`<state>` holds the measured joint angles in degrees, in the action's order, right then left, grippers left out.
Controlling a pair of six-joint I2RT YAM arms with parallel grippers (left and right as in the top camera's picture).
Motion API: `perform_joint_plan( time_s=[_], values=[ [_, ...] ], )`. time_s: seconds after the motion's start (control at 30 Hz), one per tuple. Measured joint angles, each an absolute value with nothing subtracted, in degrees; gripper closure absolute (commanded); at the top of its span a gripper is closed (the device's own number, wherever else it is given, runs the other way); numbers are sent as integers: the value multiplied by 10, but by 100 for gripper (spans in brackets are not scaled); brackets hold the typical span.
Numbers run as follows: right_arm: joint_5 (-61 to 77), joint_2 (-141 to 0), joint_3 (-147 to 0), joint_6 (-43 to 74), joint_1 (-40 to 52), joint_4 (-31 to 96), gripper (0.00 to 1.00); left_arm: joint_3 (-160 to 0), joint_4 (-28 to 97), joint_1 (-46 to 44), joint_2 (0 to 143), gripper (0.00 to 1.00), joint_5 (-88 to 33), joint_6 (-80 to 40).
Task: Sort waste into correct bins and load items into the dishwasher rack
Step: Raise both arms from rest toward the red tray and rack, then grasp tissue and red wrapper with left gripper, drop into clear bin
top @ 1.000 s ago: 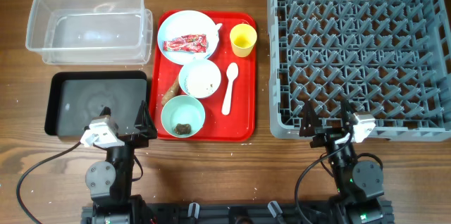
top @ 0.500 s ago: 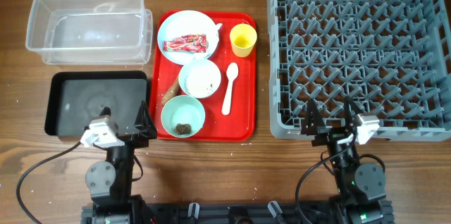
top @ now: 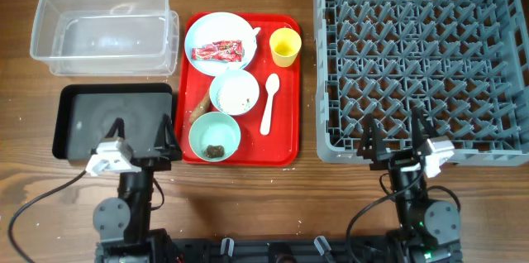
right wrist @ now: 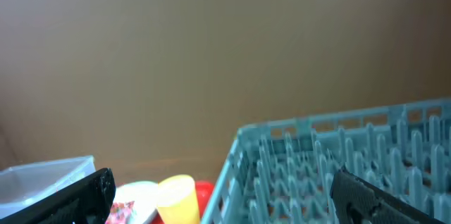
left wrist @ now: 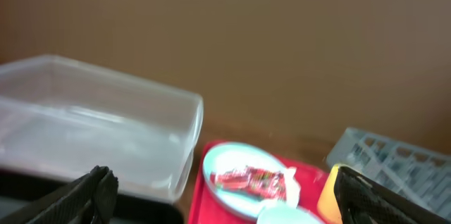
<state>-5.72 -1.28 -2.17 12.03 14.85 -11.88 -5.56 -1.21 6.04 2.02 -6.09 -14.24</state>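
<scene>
The red snack wrapper and napkin are still on top of the pale blue plate, so my right gripper should wait above the rack while my left gripper moves them into the clear box.
A red tray holds a pale blue plate with a red snack wrapper and a crumpled white napkin. It also holds a white bowl with rice, a pale green bowl with a dark lump, a yellow cup, a white spoon and a brown scrap. The clear box and black tray lie left. The grey rack is at the right. My left gripper is open over the black tray's front edge. My right gripper is open at the rack's front edge.
The wooden table shows bare along the front between my two arms. The plate and wrapper and clear box show in the left wrist view. The rack and cup show in the right wrist view.
My right gripper has risen a little at the rack's front edge. My left gripper has risen slightly and its fingers are still spread wide.
</scene>
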Motion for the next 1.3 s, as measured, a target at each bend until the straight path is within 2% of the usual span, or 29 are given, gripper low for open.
perform_joint_plan(
  time_s=[0.1,0.27,0.37,0.5,0.6,0.7,0.8,0.83,0.87,0.9,0.97,1.07,1.1,1.13,1.3],
  values=[
    [-56,-33,-80,116,148,-105,0,-140,-16,60,82,0,-67,-142],
    [-55,-204,-254,101,149,-17,0,-353,-1,60,350,0,-116,-142],
    [-55,-343,-437,95,148,103,0,-528,77,49,532,0,-138,-142],
    [-45,-507,-644,61,149,273,0,-759,232,-29,741,0,-103,-115],
    [-12,-602,-730,57,149,371,0,-888,352,-91,851,0,-24,-105],
    [10,-689,-757,55,149,408,0,-958,369,-140,973,0,25,-101],
    [15,-732,-757,53,149,428,0,-962,373,-156,1039,0,0,-119],
    [15,-747,-757,53,148,438,0,-962,378,-160,1056,42,-19,-125],
    [16,-751,-758,52,149,441,0,-962,384,-166,1074,42,-46,-130],
    [18,-752,-758,52,149,456,0,-962,382,-168,1079,28,-50,-134],
    [20,-752,-758,52,148,468,0,-964,364,-169,1094,25,-54,-163],
    [22,-752,-759,52,149,494,0,-968,388,-169,1150,11,18,-319],
    [22,-752,-759,53,149,503,0,-968,392,-169,1191,10,57,-402],
    [22,-752,-759,52,149,507,0,-968,387,-169,1207,10,68,-430],
    [22,-752,-759,52,149,517,0,-968,335,-169,1262,4,98,-496]
  ],
)
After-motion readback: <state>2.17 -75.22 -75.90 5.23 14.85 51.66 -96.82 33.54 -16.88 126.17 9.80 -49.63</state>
